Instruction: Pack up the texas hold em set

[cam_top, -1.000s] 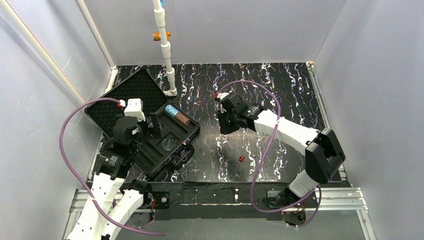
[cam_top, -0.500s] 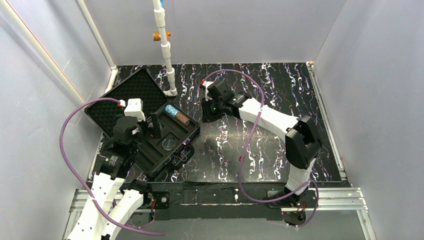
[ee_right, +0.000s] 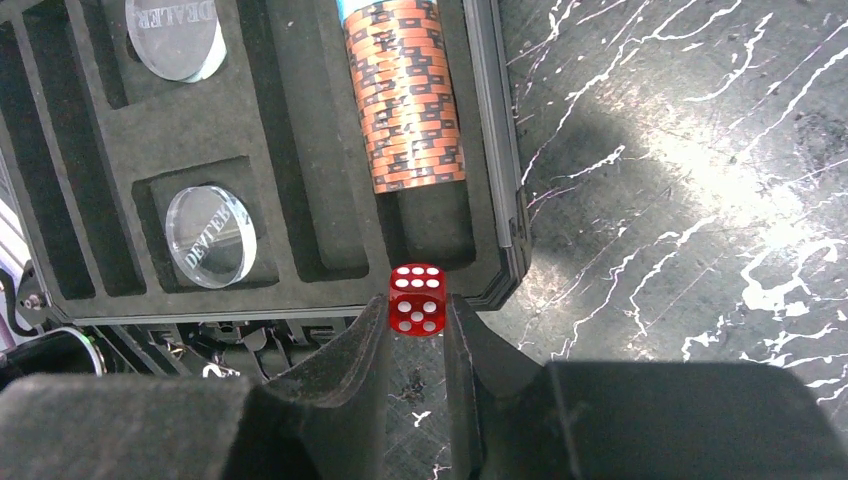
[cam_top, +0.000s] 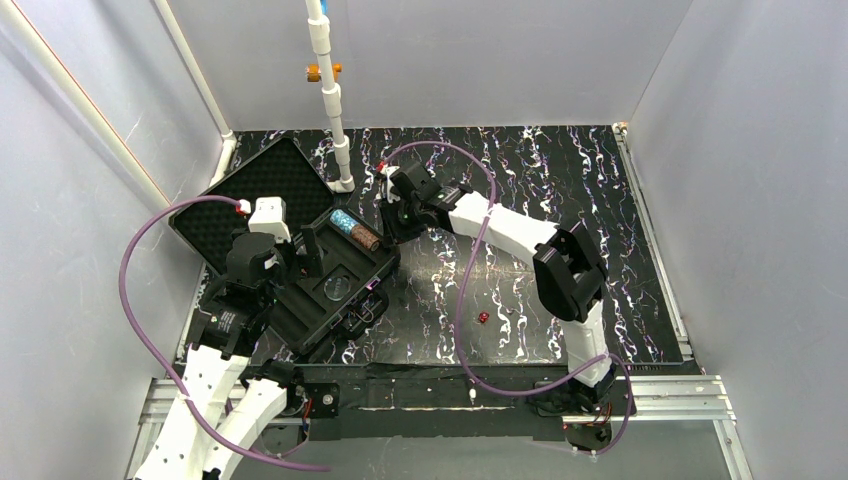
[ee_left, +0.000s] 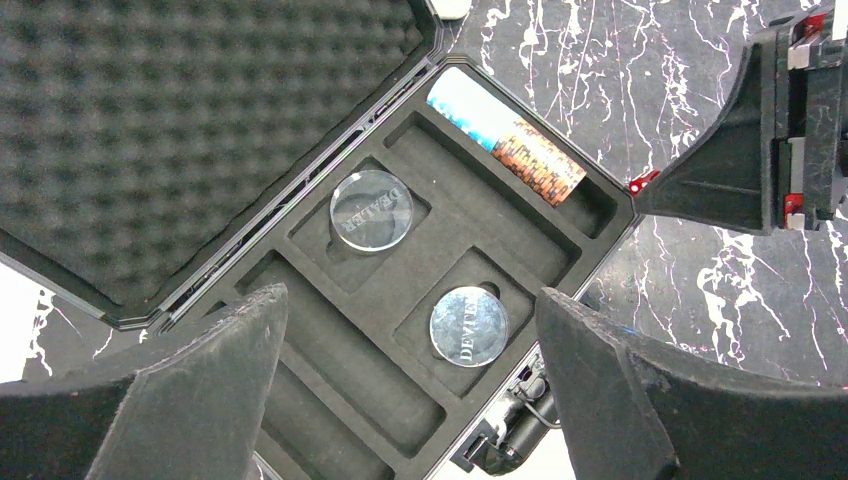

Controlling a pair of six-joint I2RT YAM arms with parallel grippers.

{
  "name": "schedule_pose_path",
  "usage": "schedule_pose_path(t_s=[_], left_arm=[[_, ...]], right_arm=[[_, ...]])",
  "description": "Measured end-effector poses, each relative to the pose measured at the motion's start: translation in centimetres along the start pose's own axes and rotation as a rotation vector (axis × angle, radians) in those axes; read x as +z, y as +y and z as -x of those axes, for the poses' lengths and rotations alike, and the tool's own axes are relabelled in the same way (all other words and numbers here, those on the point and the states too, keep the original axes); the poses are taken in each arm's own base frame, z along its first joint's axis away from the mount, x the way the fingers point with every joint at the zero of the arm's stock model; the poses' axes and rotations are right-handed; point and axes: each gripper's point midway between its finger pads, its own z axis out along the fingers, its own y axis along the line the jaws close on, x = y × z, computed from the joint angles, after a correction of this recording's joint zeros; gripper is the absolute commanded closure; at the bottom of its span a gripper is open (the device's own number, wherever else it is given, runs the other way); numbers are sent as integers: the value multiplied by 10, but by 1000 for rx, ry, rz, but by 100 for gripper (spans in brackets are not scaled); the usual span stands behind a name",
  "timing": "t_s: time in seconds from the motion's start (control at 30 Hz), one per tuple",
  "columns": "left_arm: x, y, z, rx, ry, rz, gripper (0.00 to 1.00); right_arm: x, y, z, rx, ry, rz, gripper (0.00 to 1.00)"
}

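Note:
My right gripper keeps moving in, because the red die hangs in line with the open gap (ee_right: 431, 228) past the chip stack, and will then let go of the die over that gap (ee_right: 434, 236).
The texas hold em set's black case (cam_top: 345, 300) lies open at the left, its foam lid (ee_left: 180, 120) folded back. A brown and blue-white chip stack (ee_right: 405, 100) fills one slot, and two clear discs (ee_left: 371, 209) (ee_left: 468, 326) rest in square pockets. My right gripper (ee_right: 417, 312) is shut on a red die (ee_right: 417, 298), hovering just off the case's near right corner (ee_right: 505, 260). A second red die (cam_top: 483, 317) lies on the table. Over the case tray, my left gripper (ee_left: 410, 390) stands open with nothing between its fingers.
A white pipe (cam_top: 330, 100) stands at the back beside the case lid. Purple cables (cam_top: 470, 300) loop over the black marbled table (cam_top: 560, 180). Grey walls close in on three sides.
My right arm has swung left across the table, carrying the die to the case's right corner. The left arm has not moved.

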Motion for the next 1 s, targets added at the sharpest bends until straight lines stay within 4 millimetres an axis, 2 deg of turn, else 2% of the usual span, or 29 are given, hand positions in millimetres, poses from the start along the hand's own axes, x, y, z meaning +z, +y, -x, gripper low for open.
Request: schedule_pose_path(t_s=[0.27,0.47,0.6,0.87,1.0], left_arm=[[0,0,0,0,0,0,7],[0,0,0,0,0,0,7],[0,0,0,0,0,1,7],[0,0,0,0,0,0,7],[0,0,0,0,1,1,7]], right_arm=[[13,6,-6,2,21,13,89],[26,1,-16,12,52,3,88],[29,3,-14,10,50,5,87],[34,4,-10,8,42,8,79],[37,3,-11,9,47,4,71]])
